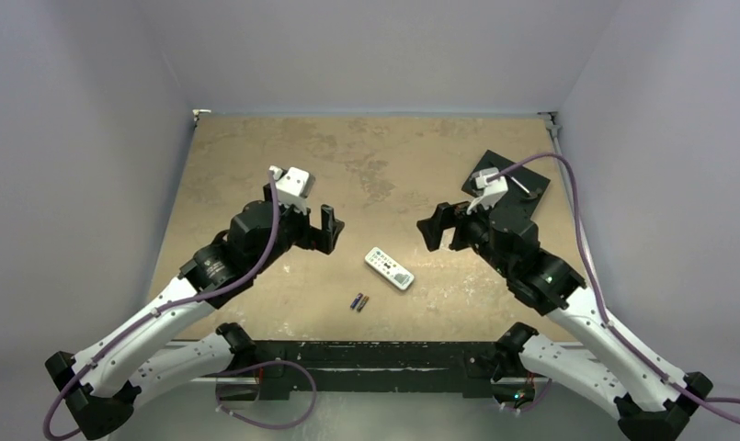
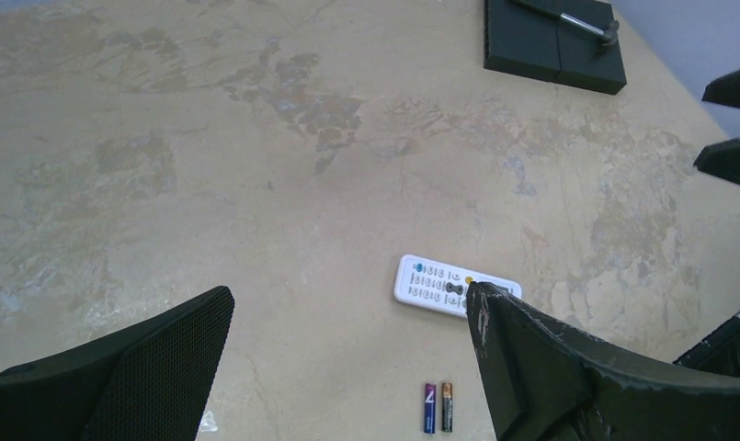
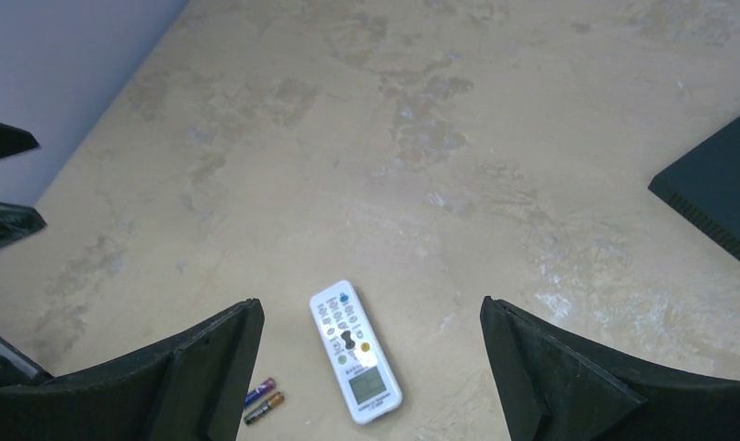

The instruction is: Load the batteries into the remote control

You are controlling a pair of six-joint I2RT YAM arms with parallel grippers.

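Note:
The white remote control's narrow width (image 1: 387, 266) is in line with my right gripper's open fingers, so I go to its screen end (image 1: 403, 277) next until they straddle it.
The white remote control (image 1: 389, 268) lies button face up near the table's middle front; it shows in the left wrist view (image 2: 435, 284) and the right wrist view (image 3: 355, 351). Two small batteries (image 1: 358, 301) lie side by side just in front of it, one purple, one dark with a copper end (image 2: 437, 407) (image 3: 260, 400). My left gripper (image 1: 327, 227) is open and empty, above the table left of the remote. My right gripper (image 1: 437, 226) is open and empty, to the right of the remote.
A black square plate (image 1: 511, 184) with a narrow grey strip (image 2: 573, 19) on it lies at the back right, partly under my right arm. Walls close the table on three sides. The tabletop (image 1: 366, 156) is mottled tan.

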